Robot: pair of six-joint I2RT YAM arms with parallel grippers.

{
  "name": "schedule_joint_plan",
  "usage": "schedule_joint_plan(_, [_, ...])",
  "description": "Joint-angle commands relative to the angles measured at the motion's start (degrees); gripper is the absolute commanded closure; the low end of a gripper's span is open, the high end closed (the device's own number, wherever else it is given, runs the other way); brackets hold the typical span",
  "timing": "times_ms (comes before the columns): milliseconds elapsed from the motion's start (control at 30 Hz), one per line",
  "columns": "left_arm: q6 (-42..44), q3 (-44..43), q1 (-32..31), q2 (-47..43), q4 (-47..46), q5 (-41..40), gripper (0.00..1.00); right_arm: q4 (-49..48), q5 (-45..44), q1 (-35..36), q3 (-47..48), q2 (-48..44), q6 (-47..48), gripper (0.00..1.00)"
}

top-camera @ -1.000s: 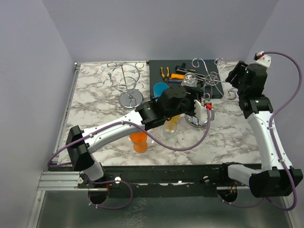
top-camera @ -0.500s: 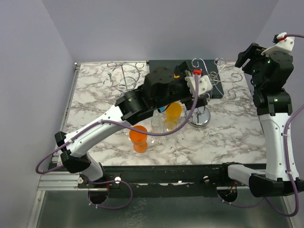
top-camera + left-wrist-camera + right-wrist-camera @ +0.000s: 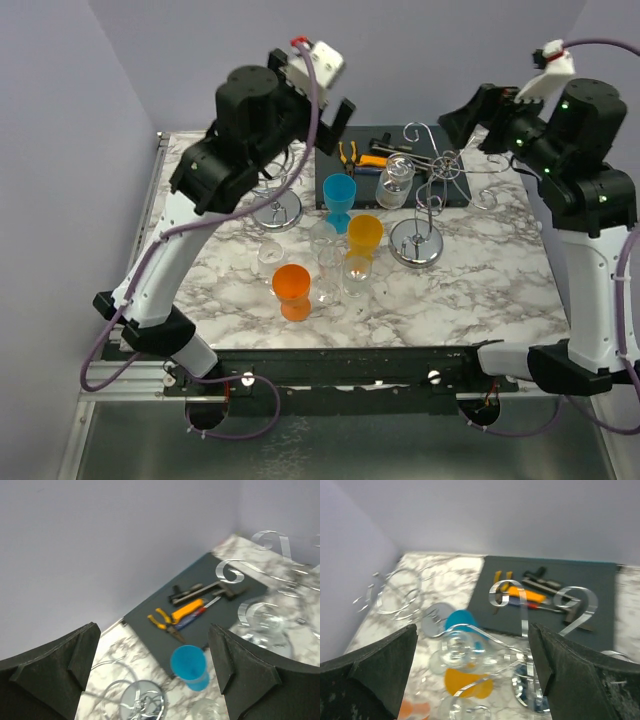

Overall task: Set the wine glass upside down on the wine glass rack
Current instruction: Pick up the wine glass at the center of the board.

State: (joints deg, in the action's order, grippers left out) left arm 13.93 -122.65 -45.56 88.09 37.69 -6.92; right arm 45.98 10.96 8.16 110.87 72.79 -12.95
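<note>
I should keep moving toward the glass's rim until the fingers are on both sides of it, because my right gripper is open and empty and the yellow-orange glass stands with its opening up.
A clear wine glass hangs upside down, foot uppermost, on an arm of the chrome wine glass rack. It also shows in the left wrist view as wine glass beside rack, and in the right wrist view as wine glass under rack. My left gripper is raised high over the back left, open and empty. My right gripper is raised at the back right above the rack, open and empty.
A second chrome rack stands at the back left. A blue glass, a yellow-orange glass, an orange glass and several clear glasses cluster mid-table. A dark mat holds pliers and other tools.
Both arms have lifted up and back from the rack, the left swinging far to the back left. Both grippers opened wider. The wine glass stays hanging on the rack.
</note>
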Motion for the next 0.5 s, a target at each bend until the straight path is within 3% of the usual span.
schedule_joint_plan(0, [-5.8,-8.4,13.1,2.6,13.4,3.4,0.01,6.8,-7.1,15.9,5.5,6.0,-1.1,0.00])
schedule_joint_plan(100, [-7.4,-5.4,18.4,0.4,13.2,5.7,0.01,10.9,-21.5,30.3,14.1,13.8,-0.1,0.00])
schedule_joint_plan(233, [-9.4,-3.6,24.6,-1.5,14.9,5.7,0.01,17.7,-29.9,40.1,25.7,22.4,-0.2,0.00])
schedule_joint_plan(367, [-8.2,2.3,28.8,-5.2,14.8,9.5,0.01,19.1,-31.7,47.1,23.3,23.1,-3.0,0.00])
schedule_joint_plan(467, [-8.1,7.0,30.6,-7.6,15.4,11.9,0.01,15.3,-30.0,50.3,11.4,18.4,-6.7,0.00])
